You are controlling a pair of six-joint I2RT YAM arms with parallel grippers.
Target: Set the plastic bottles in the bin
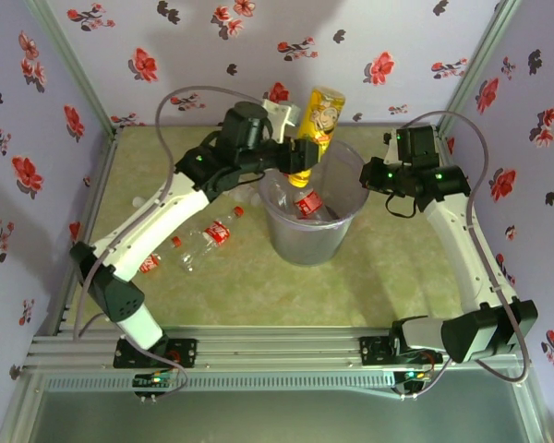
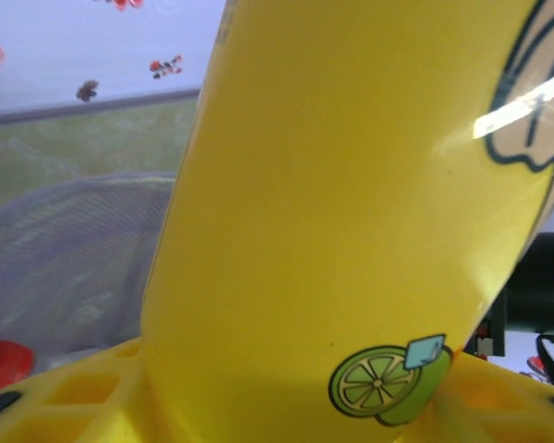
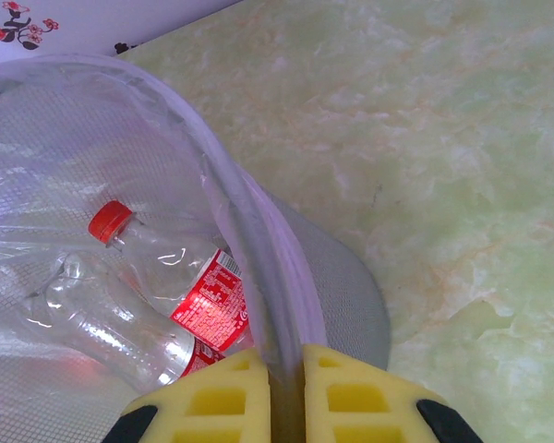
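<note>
The yellow bottle's lower end (image 1: 299, 179) is over the bin's opening (image 1: 340, 183), so the robot's left gripper should keep lowering until its fingers are inside the bin's rim, then release.
My left gripper (image 1: 300, 159) is shut on the yellow-labelled plastic bottle (image 1: 318, 115), holding it tilted over the bin (image 1: 305, 245). In the left wrist view the bottle's yellow label (image 2: 351, 231) stands between the yellow fingers (image 2: 65, 401). My right gripper (image 3: 286, 392) is shut on the bin's rim (image 3: 249, 231) at its right side. Inside the bin lie a red-capped, red-labelled bottle (image 3: 180, 277) and a clear bottle (image 3: 102, 332). Two red-labelled bottles (image 1: 217, 233) (image 1: 157, 260) lie on the table left of the bin.
The green marbled table (image 1: 397, 268) is walled by floral panels at the back and both sides. Both arm bases sit on the metal rail (image 1: 277, 346) at the near edge. Bare tabletop lies right of the bin and in front of it.
</note>
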